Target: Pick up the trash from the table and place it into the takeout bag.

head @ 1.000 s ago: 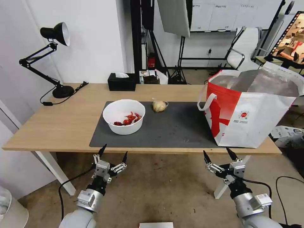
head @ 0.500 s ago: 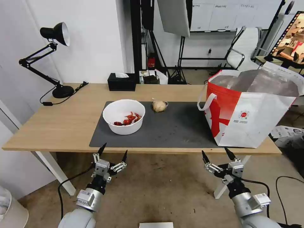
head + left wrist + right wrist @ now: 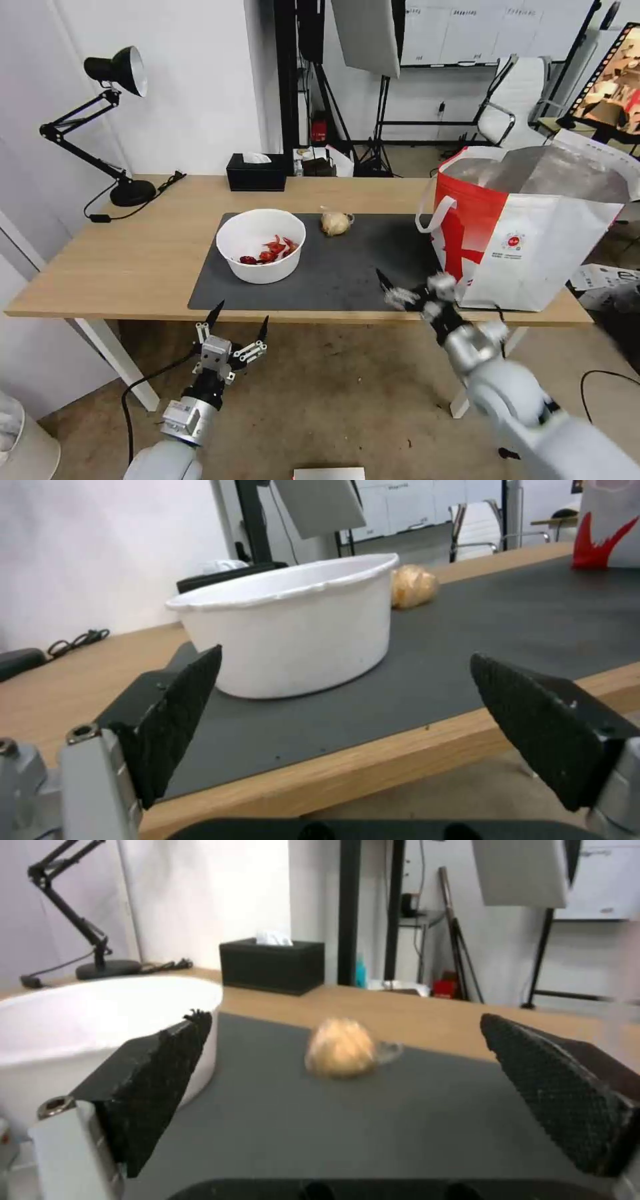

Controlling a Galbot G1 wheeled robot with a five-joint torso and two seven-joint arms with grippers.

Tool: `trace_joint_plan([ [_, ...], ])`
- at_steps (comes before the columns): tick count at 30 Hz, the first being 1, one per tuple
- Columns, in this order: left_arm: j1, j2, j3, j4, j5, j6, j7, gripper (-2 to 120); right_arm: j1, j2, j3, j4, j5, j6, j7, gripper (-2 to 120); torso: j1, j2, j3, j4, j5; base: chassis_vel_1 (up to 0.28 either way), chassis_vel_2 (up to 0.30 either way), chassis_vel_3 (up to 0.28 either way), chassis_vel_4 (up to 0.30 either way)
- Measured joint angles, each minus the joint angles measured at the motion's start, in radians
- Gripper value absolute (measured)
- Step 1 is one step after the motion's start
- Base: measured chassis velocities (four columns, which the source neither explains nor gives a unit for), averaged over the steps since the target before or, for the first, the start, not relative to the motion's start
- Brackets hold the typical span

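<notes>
The yellowish plastic wad (image 3: 337,223) is bunched up tightly with a clear loop sticking out, so it will stay together as one clump with a loose end when I carry it.
A white paper bowl (image 3: 261,245) with red scraps (image 3: 270,250) stands on the dark mat (image 3: 347,273) of the wooden table (image 3: 133,267). To the right of the bowl lies a yellowish plastic wad (image 3: 335,223). The white-and-red takeout bag (image 3: 527,233) stands open at the table's right end. My right gripper (image 3: 410,285) hovers open over the mat's front edge beside the bag; its wrist view has the wad (image 3: 341,1047) straight ahead between the fingers and the bowl (image 3: 87,1020) to one side. My left gripper (image 3: 241,317) waits open below the table's front edge, facing the bowl (image 3: 293,625).
A black desk lamp (image 3: 113,120) with its cable stands at the table's far left. A black tissue box (image 3: 256,172) sits at the back edge. Light stands and an office chair (image 3: 513,107) are behind the table.
My right arm has risen from below the table's front edge and swung left, over the mat. The left arm has stayed put.
</notes>
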Motion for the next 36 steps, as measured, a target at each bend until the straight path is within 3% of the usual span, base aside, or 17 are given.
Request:
trace_joint_plan([
  [5,0.003,-0.002,-0.006,0.003,0.002,0.000,0.000,100,0.252,0.044,-0.182,-0.155,0.069,-0.028,0.027,100,0.000,0.000,0.000,-0.0002,0.0003,0.000,0.000,0.000,0.000],
  [8,0.004,-0.003,-0.007,0.003,0.002,0.000,0.000,100,0.291,0.059,-0.207,-0.185,0.076,-0.033,0.030,100,0.000,0.000,0.000,-0.0004,0.0005,0.000,0.000,0.000,0.000],
  [10,0.011,-0.006,-0.013,0.003,0.005,0.001,-0.001,100,0.474,0.157,-0.307,-0.358,0.097,-0.053,0.054,100,0.000,0.000,0.000,0.0001,-0.0001,0.000,0.000,0.000,0.000],
  [12,0.012,-0.007,-0.016,0.003,0.006,0.000,-0.001,100,0.522,0.194,-0.332,-0.416,0.097,-0.065,0.060,100,0.000,0.000,0.000,0.0001,0.0000,0.000,0.000,0.000,0.000],
  [15,0.019,-0.008,-0.028,0.004,0.006,0.000,-0.001,100,0.665,0.320,-0.402,-0.626,0.087,-0.154,0.075,100,0.000,0.000,0.000,0.0000,-0.0001,0.000,0.000,0.000,0.000],
  [16,0.019,-0.008,-0.028,0.004,0.006,0.000,-0.001,100,0.665,0.320,-0.402,-0.626,0.087,-0.154,0.075,100,0.000,0.000,0.000,0.0000,-0.0001,0.000,0.000,0.000,0.000],
  [19,0.021,-0.012,-0.031,0.007,0.005,-0.001,-0.001,100,0.752,0.433,-0.419,-0.812,0.035,-0.250,0.082,100,0.000,0.000,0.000,-0.0001,-0.0002,0.000,0.000,0.000,0.000],
  [23,0.024,-0.010,-0.036,0.008,0.001,-0.005,-0.001,100,0.788,0.514,-0.393,-0.914,0.000,-0.307,0.080,100,0.000,0.000,0.000,0.0001,-0.0002,0.000,0.000,0.000,0.000],
  [36,0.020,-0.001,-0.038,0.010,-0.013,-0.006,-0.001,100,0.813,0.584,-0.378,-1.038,-0.065,-0.363,0.067,100,0.000,0.000,0.000,-0.0001,0.0000,0.000,0.000,0.000,0.000],
])
